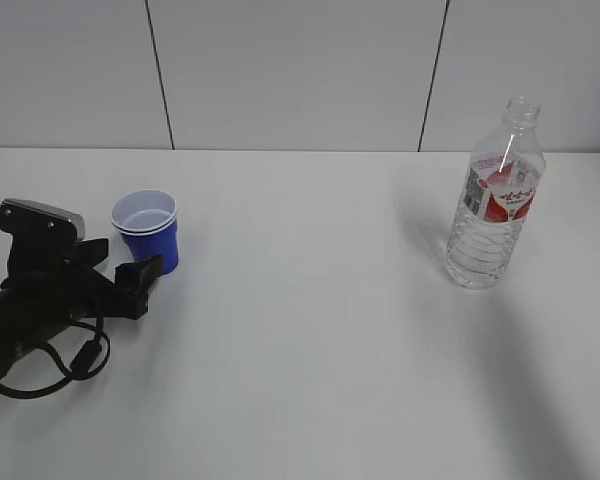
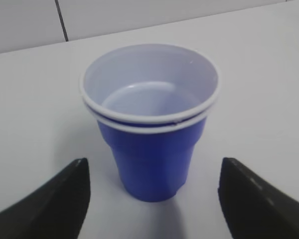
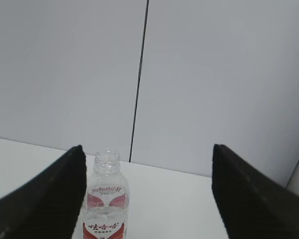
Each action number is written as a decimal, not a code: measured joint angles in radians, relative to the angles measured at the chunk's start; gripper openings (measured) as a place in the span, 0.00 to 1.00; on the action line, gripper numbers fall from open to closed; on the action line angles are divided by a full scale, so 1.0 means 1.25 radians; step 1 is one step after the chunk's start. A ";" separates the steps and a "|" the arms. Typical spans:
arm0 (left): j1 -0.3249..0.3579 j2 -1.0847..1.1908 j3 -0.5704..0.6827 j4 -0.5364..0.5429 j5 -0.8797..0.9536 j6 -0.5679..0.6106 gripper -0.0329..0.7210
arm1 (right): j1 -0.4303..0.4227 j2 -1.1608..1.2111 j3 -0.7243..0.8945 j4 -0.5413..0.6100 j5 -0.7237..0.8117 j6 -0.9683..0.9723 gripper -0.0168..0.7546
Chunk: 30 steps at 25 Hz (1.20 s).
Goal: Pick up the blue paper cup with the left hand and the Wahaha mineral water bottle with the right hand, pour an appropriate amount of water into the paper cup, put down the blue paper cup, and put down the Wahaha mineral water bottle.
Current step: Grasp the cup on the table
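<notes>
A second white rim (image 2: pixel 148 129) can be seen below the cup's top rim. The blue paper cup (image 1: pixel 160 247) will bring a nested cup with it when I lift it.
The blue paper cup (image 1: pixel 147 229) stands upright on the white table at the left. In the left wrist view the cup (image 2: pixel 150 124) is white inside and looks empty. My left gripper (image 1: pixel 145 275) is open just in front of the cup; its fingers (image 2: pixel 60 199) stand wide on either side of the cup's base, not touching it. The Wahaha mineral water bottle (image 1: pixel 495 195) stands upright and capless at the right, and looks empty. My right gripper (image 3: pixel 147 164) is open; the bottle (image 3: pixel 105 199) stands ahead by its left finger. The right arm is out of the exterior view.
The white table (image 1: pixel 310 330) runs back to a grey panelled wall (image 1: pixel 300 70). A soft shadow lies on the table at the lower right (image 1: pixel 555 400). Loose black cables (image 1: pixel 50 370) hang from the left arm.
</notes>
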 joint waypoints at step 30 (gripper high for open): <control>0.000 0.092 -0.127 0.005 0.000 -0.069 0.85 | 0.000 0.000 0.000 0.000 -0.019 0.000 0.78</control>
